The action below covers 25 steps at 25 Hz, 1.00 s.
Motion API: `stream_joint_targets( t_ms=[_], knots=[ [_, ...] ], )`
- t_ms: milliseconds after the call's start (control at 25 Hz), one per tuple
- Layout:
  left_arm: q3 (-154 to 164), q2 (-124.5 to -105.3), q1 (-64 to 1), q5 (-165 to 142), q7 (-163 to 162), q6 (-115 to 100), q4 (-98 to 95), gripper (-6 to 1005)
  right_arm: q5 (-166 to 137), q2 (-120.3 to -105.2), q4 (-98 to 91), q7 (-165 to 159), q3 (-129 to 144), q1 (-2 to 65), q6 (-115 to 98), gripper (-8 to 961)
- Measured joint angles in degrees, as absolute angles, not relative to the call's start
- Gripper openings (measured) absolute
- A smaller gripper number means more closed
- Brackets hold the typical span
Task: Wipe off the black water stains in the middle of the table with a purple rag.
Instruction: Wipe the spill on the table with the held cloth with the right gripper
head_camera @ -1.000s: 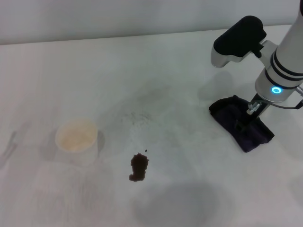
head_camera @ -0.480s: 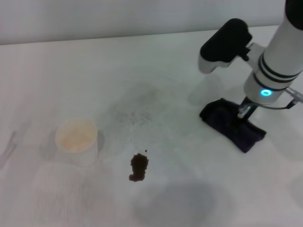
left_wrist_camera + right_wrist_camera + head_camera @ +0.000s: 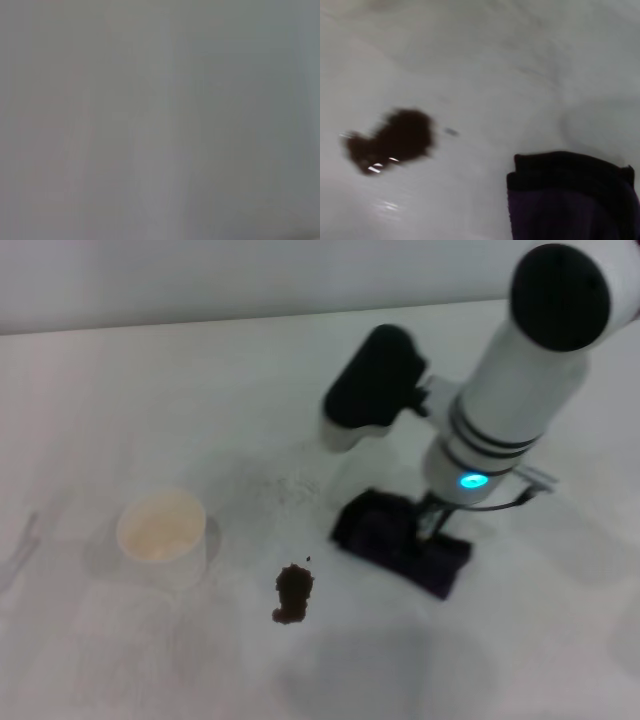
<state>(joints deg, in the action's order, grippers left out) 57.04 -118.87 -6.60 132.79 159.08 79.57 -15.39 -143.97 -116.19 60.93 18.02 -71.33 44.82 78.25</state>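
Observation:
My right gripper has the purple rag's edge (image 3: 343, 528) short of the black water stain, so it should wipe the rag toward the cup, across the stain (image 3: 293, 592).
The black water stain (image 3: 292, 593) is a small dark blotch with a tiny speck above it, on the white table (image 3: 150, 390) near the front middle. It also shows in the right wrist view (image 3: 390, 140). My right gripper (image 3: 432, 527) is shut on the dark purple rag (image 3: 398, 543), which lies bunched on the table just right of the stain and does not touch it. The rag's edge shows in the right wrist view (image 3: 570, 197). My left gripper is out of view; the left wrist view shows only plain grey.
A pale round cup (image 3: 162, 528) stands on the table to the left of the stain. Faint grey smudges (image 3: 285, 485) lie behind the stain. The right arm's white body rises over the right half of the table.
My right arm has dragged the purple rag leftward and a little toward the front, from the table's right side to just beside the stain. The stain and cup have not moved.

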Motion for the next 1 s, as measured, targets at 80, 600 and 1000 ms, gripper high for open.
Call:
stream_joint_targets(
  t_ms=[80,600,1000],
  knots=[
    [57.0,-118.86,-6.8,132.8,159.1,79.6,-15.6,879,-140.7,-116.2,61.5,17.9,-68.5,46.0,77.2,98],
    [57.0,-118.73,-8.7,132.8,159.1,79.6,-15.8,880,-122.7,-116.19,61.6,17.1,-50.5,56.8,70.0,96],
    [57.0,-118.74,-9.0,132.7,159.1,79.6,-15.7,880,-124.0,-116.2,57.9,17.0,-50.2,59.2,67.6,95]
  ],
)
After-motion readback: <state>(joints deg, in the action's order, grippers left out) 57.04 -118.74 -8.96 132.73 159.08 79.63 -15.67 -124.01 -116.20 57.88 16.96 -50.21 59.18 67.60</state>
